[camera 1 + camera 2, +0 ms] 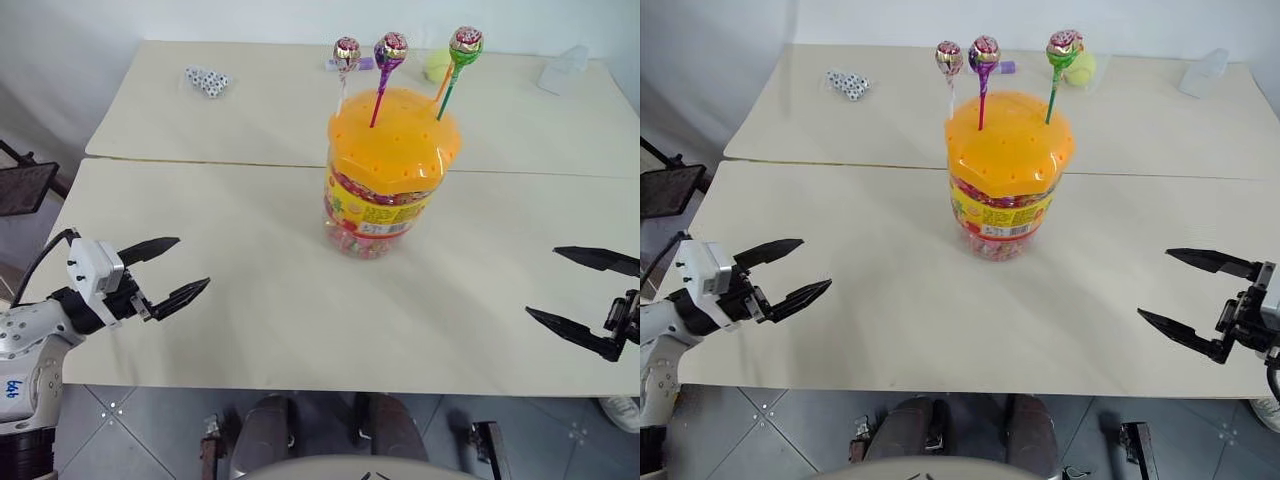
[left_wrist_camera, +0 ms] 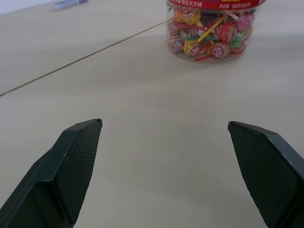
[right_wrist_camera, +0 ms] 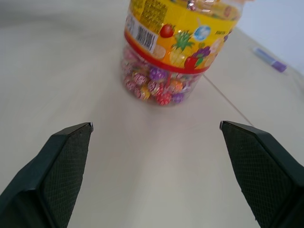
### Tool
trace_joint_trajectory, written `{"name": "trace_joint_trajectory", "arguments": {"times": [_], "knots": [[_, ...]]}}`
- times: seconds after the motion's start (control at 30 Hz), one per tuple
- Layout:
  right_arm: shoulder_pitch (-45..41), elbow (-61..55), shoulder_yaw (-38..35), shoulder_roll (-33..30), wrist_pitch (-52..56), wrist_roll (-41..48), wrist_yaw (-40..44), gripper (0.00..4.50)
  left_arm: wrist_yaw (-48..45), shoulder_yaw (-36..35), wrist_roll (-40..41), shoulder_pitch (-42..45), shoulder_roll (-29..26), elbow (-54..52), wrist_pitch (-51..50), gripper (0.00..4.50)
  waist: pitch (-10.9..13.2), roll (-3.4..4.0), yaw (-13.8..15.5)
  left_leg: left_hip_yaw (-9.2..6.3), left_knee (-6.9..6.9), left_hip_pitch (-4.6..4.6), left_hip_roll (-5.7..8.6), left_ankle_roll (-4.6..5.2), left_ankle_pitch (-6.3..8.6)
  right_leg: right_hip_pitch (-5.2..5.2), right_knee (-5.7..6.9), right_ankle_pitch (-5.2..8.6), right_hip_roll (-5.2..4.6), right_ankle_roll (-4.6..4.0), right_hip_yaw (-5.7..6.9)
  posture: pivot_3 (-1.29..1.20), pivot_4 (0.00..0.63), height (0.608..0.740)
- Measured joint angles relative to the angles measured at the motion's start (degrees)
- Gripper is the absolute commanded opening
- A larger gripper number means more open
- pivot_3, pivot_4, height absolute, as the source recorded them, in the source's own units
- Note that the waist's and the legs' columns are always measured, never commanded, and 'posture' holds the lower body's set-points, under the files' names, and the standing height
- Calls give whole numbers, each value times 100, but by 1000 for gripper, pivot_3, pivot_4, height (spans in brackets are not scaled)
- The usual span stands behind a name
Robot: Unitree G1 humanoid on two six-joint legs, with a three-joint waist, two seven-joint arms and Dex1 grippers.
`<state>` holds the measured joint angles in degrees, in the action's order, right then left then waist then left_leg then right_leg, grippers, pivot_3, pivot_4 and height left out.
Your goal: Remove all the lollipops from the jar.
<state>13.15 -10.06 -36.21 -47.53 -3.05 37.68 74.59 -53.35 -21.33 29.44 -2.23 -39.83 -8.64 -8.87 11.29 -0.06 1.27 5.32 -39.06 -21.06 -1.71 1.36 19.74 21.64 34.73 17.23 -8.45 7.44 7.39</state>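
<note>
The pink lollipop (image 1: 347, 54) stands nearest my open left gripper, clear of the purple one. My left gripper keeps moving up until its fingers are around the white stick (image 1: 342, 93).
The jar (image 1: 385, 185) stands upright mid-table, clear plastic with a yellow-red label and a domed orange lid dotted with holes. Lollipops stick up out of the lid: a pink one (image 1: 347, 50) on a white stick, a purple one (image 1: 390, 48) and one on a green stick (image 1: 466, 42), with an orange stick (image 1: 443, 86) rising beside it. Many wrapped candies (image 2: 209, 38) show through the jar's wall. My left gripper (image 1: 194, 262) hovers open over the table's near left, well short of the jar. My right gripper (image 1: 541, 281) is open at the near right, also apart from it.
A seam (image 1: 200, 163) runs between two cream tables. On the far table lie a yellow-green ball (image 1: 436, 66), a purple marker (image 1: 356, 64), a cluster of small black-and-white pieces (image 1: 207, 81) and a clear plastic thing (image 1: 565, 70). A dark object (image 1: 25, 187) stands off the left edge.
</note>
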Motion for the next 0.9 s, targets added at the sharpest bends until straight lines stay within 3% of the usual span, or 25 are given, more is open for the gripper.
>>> {"name": "trace_joint_trajectory", "arguments": {"times": [0.13,0.3,0.37,0.57,0.77,0.87,0.9], "knots": [[146,-377,206,236,244,52,-234,4475,136,90,58,115,53,5,-285,4500,0,0,9,-1,0,-1,-1,0,0,2,3,0,1,0,1,0,150,740],[-389,-1427,207,1059,641,1144,-1499,4475,320,-355,1882,1193,206,155,-1682,4500,1,1,11,-9,-8,4,0,-8,-6,2,29,0,-3,-1,-5,0,150,740],[-615,-1926,208,1153,831,1543,-2078,4475,452,-430,2210,1834,283,339,-1948,4500,1,1,25,-15,-8,3,6,-10,-9,1,31,-1,-2,-1,-3,0,150,740],[-873,-2428,172,1222,984,2023,-2946,4475,455,415,1907,3547,678,1192,-2064,4500,-2,-5,66,-4,-9,-13,37,-2,-10,6,22,-8,5,13,0,0,150,740],[-882,-2464,103,1143,1075,2092,-2983,4475,232,1299,1096,5422,1275,2504,-1873,4500,1,-10,38,14,-9,-20,55,4,-12,6,13,-9,9,15,4,0,150,740],[-831,-2500,111,1116,1093,2091,-2965,4475,8,1466,956,5948,1507,2940,-1849,4500,1,-11,-5,16,-5,-17,52,5,-13,8,12,-9,11,15,1,0,150,740],[-813,-2516,114,1120,1097,2089,-2966,4492,-61,1511,934,6002,1537,2993,-1853,4318,1,-11,-18,15,-5,-16,50,4,-13,11,14,-9,13,15,0,0,150,740]]}}
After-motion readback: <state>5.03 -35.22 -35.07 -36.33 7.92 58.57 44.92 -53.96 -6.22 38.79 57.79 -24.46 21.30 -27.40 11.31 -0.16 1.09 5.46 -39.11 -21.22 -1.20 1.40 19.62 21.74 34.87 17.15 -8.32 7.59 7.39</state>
